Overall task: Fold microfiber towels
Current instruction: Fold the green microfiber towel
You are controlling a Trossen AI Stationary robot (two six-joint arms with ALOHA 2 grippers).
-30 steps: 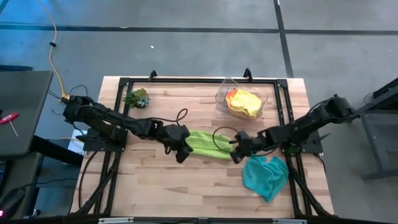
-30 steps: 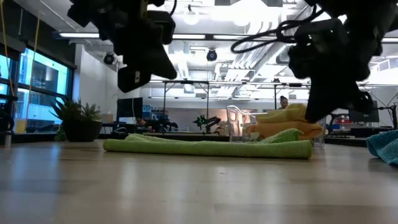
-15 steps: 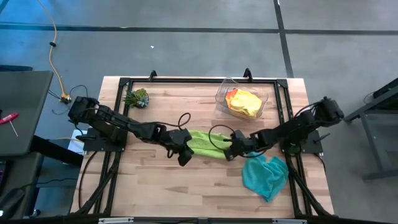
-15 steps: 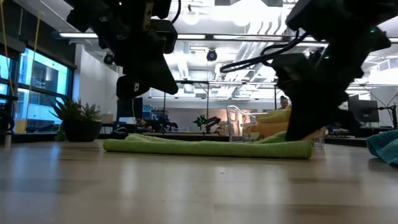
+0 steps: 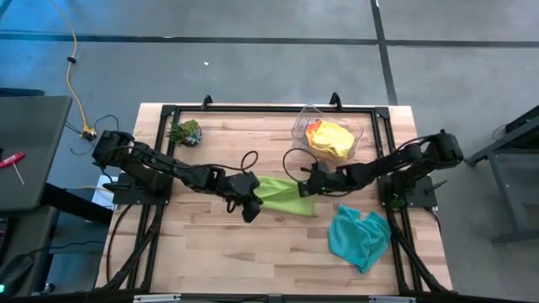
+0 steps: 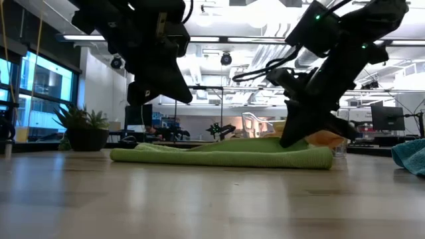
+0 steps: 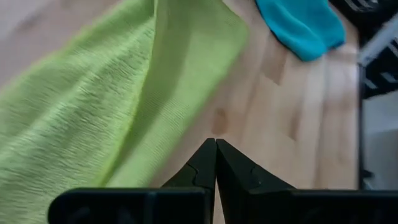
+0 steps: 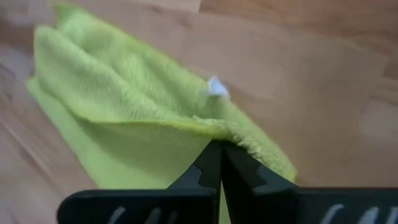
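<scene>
My left gripper should go outward and press along the lime towel's middle [image 5: 280, 195] while my right gripper holds the towel's end, because the lime towel's upper layer [image 7: 138, 102] slants and stops short of the lower layer's edge.
A lime green towel [image 5: 278, 194] lies folded into a long strip mid-table. My left gripper [image 5: 249, 210] hovers shut just off its left end, above bare wood beside the cloth's edge [image 7: 155, 155], clear of the towel in the low view. My right gripper [image 5: 305, 188] is shut on the strip's right end. A teal towel [image 5: 360, 236] lies crumpled near the right front. Yellow and orange towels [image 5: 330, 137] sit in a clear bin [image 5: 301, 126] at the back. My right gripper pinches the lime towel's fuzzy upper edge [image 8: 205, 127] at the strip's right end between its two shut fingers. It comes slanting down from the table's right. The cloth by the fingers is raised a little [image 6: 265, 141]; the rest lies on the table.
A small spiky plant [image 5: 185, 132] stands at the back left. Black frame rails [image 5: 253, 109] run around the table's edges. Bare wood lies along the front, left of the teal towel.
My right gripper has gone down and toward the table's left and far edge, turning as it went, onto the lime towel's right end. The towel's upper layer there now stands raised; its left part has stayed in place.
</scene>
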